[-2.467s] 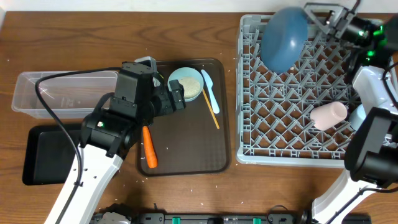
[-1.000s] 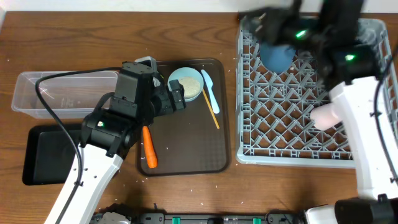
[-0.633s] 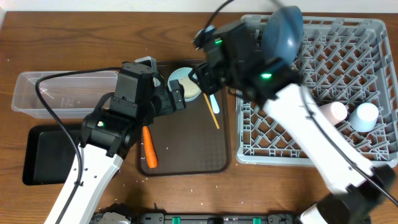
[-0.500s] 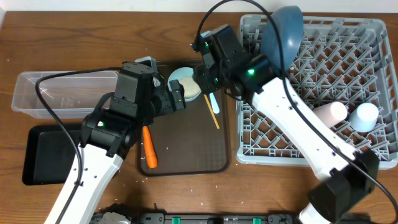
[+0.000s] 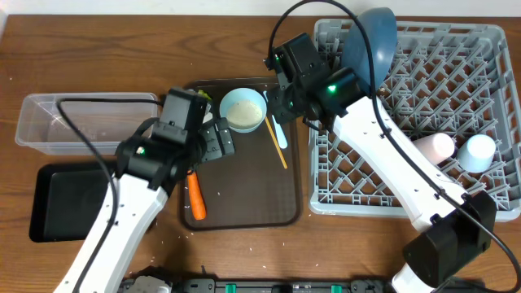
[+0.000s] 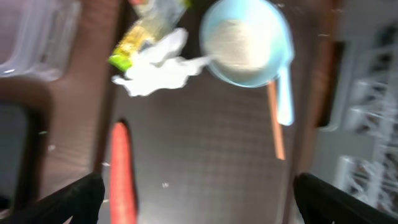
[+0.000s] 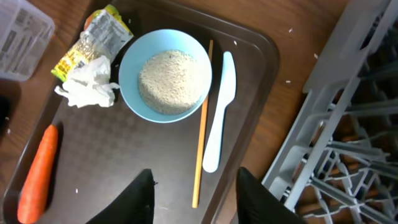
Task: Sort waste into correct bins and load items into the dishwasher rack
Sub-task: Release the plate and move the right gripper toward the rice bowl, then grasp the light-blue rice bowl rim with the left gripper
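My right gripper is still short of the pale blue bowl (image 5: 243,111) full of rice, so it should move closer next, before my left gripper carries the bowl to the black tray (image 5: 69,200).
On the brown serving tray (image 5: 244,207) lie the orange carrot (image 5: 195,195), the white tissue (image 7: 87,87), the yellow-green wrapper (image 7: 90,46), the pale blue bowl (image 5: 244,110) filled with rice, the light blue utensil (image 7: 217,124) and a single chopstick (image 7: 202,124). My left gripper (image 6: 199,199) hovers wide open over the tray, the carrot (image 6: 121,171) beside its left finger. My right gripper (image 7: 199,199) is open above the light blue utensil beside the bowl, holding nothing. The dark blue plate (image 5: 370,37) stands on edge in the rack (image 5: 407,203), with the pink cup (image 5: 431,146) and the light blue cup (image 5: 479,150).
The clear box (image 5: 81,118) and the black tray (image 5: 69,199) sit left of the serving tray, partly under my left arm. The right arm stretches from the lower right across the rack's left side to the tray. Crumbs dot the wooden table.
My right arm left the plate standing in the rack and swung over to the serving tray. The left arm drew back toward the front, uncovering the bowl.
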